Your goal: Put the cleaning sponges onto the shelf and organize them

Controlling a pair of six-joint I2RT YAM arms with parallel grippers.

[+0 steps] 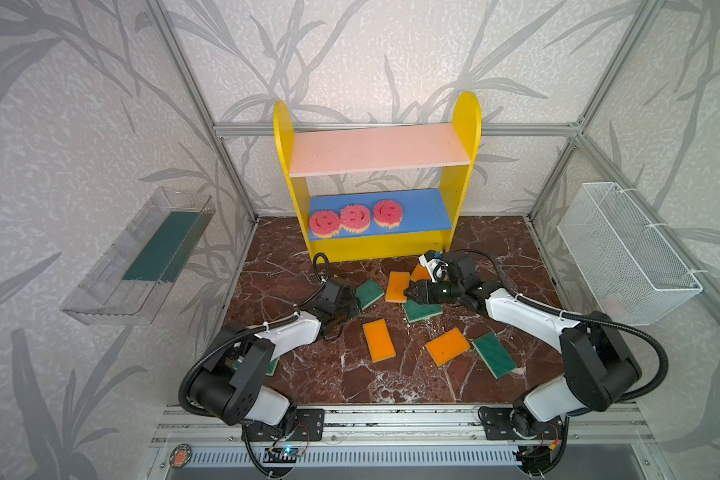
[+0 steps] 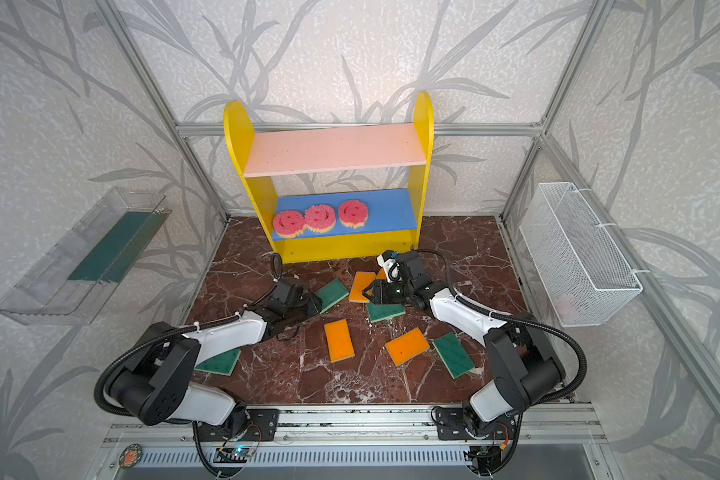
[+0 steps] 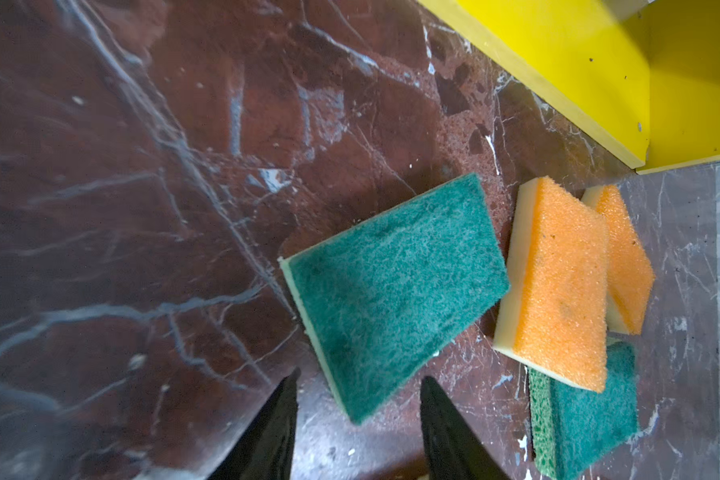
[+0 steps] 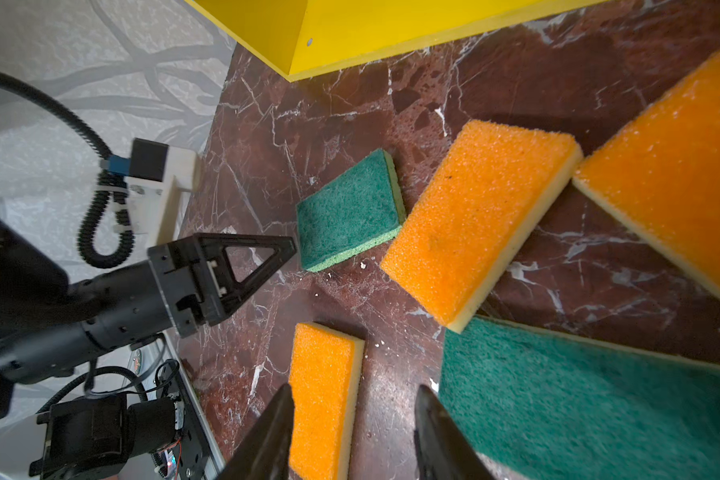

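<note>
My right gripper should reach across and grab the green sponge from its other side point(image 2: 344, 289), because only the green sponge's corner point(image 3: 356, 412) points toward my left gripper's fingers.
The shelf point(image 1: 454, 199) stands at the back, and three pink smiley sponges point(image 1: 352, 216) lie on its blue board point(image 1: 420, 212). Several orange and green sponges lie loose on the marble floor. My left gripper point(image 1: 356, 301) point(image 3: 360, 374) is open, with the corner of a green sponge point(image 3: 395, 291) point(image 1: 368, 293) lying between its fingertips, not gripped. My right gripper point(image 1: 410, 291) point(image 4: 354, 392) is open and holds nothing. It hovers beside an orange sponge point(image 1: 398, 286) point(image 4: 474, 224) and over a green sponge point(image 1: 422, 311) point(image 4: 578, 395). Another orange sponge point(image 4: 325, 399) point(image 1: 378, 340) shows past its fingers.
A further orange sponge point(image 1: 447, 345) and green sponge point(image 1: 494, 354) lie front right. One green sponge point(image 2: 219, 361) sits partly under the left arm. A clear tray point(image 1: 142, 257) hangs on the left wall, a white wire basket point(image 1: 628, 253) on the right wall.
</note>
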